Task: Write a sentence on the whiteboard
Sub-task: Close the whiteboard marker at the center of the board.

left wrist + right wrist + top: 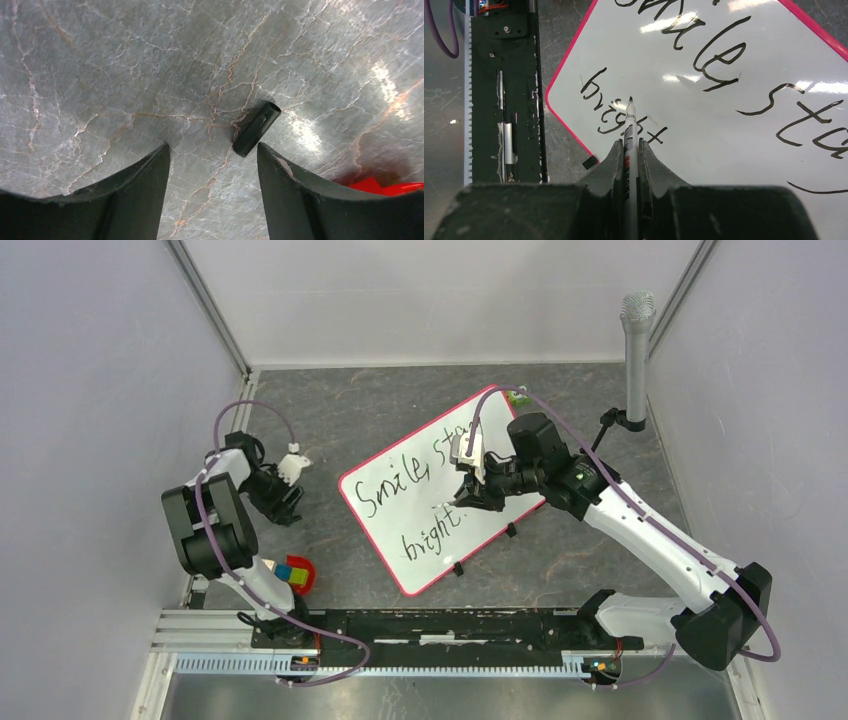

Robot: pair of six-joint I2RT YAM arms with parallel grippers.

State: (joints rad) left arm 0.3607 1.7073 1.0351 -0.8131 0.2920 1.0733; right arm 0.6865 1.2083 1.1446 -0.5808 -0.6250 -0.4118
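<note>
Next, I move my left gripper over and line it up before I grip the cap's closed end (243, 148), because the black marker cap (257, 128) lies at a slant in front of one finger of that gripper.
The whiteboard (400, 540) lies tilted in the middle of the table, white with a pink frame; it also shows in the right wrist view (744, 125). The sentence (400, 480) in black marker reads "Smile, sta…" with "bright." below it; the right arm covers the end of the first line. My right gripper (468, 478) hovers over the board, shut on a white marker (630, 130) whose black tip points at "bright" (624, 112). My left gripper (297, 465) is open and empty, left of the board. A black marker cap (256, 128) lies on the table just beyond its fingers.
A grey microphone on a stand (636, 350) stands at the back right. A red dish with coloured blocks (296, 575) sits near the left arm's base. A small green object (517, 396) lies behind the board. A black rail (440, 625) runs along the near edge.
</note>
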